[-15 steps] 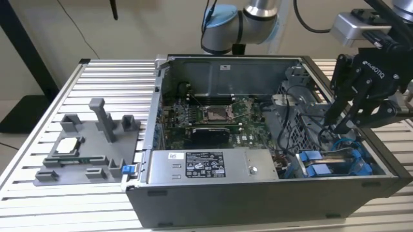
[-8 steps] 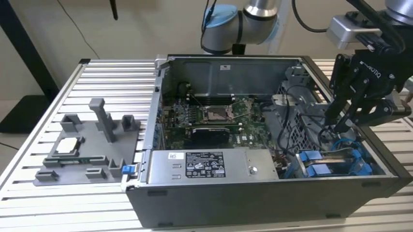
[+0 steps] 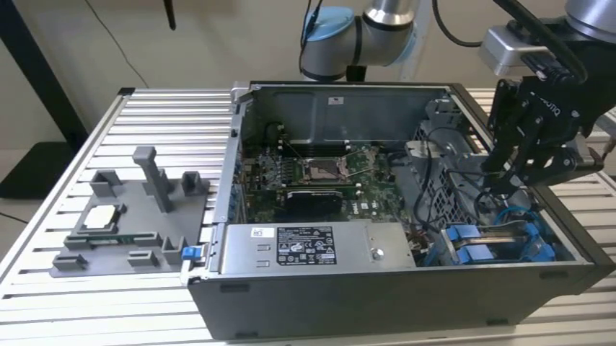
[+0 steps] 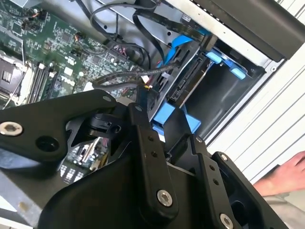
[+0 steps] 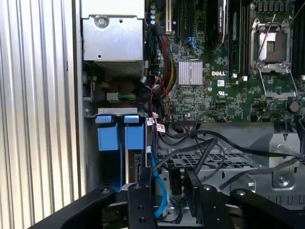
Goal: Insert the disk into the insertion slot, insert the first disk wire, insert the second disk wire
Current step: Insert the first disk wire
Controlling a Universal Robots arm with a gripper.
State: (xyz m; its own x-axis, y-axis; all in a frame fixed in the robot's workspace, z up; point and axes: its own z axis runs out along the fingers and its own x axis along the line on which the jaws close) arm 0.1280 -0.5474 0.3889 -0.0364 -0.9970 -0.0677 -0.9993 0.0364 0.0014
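Observation:
My gripper will carry the black plug [image 5: 175, 181] to the disk, and the plug will pull the black wires [image 5: 206, 153] into a loop, since they lie in slack curves.
The disk [image 4: 187, 85] lies in the insertion slot [image 3: 486, 246], a grey bay with blue rails at the case's front corner on the exterior view's right. Its connector end faces the motherboard. Blue tabs [image 5: 119, 136] mark the slot's end. My gripper [image 3: 498, 184] hangs over the slot and the nearby cage, open, its tips spread on either side of a black plug and a blue cable. Loose black wires [image 4: 126, 76] run from the board to just in front of the disk's connectors. A black plug [image 5: 175, 181] and a blue cable [image 5: 159, 191] lie between my fingers [image 5: 140, 195]; I cannot tell whether they touch them.
The open computer case [image 3: 385, 295] stands on a slatted aluminium table [image 3: 86, 288]. Inside are the motherboard [image 3: 318, 173] and a silver box with a white sticker [image 3: 308, 249]. A grey fixture with posts [image 3: 135, 216] sits to the exterior view's left. A person's hand [image 4: 286, 174] rests beside the case.

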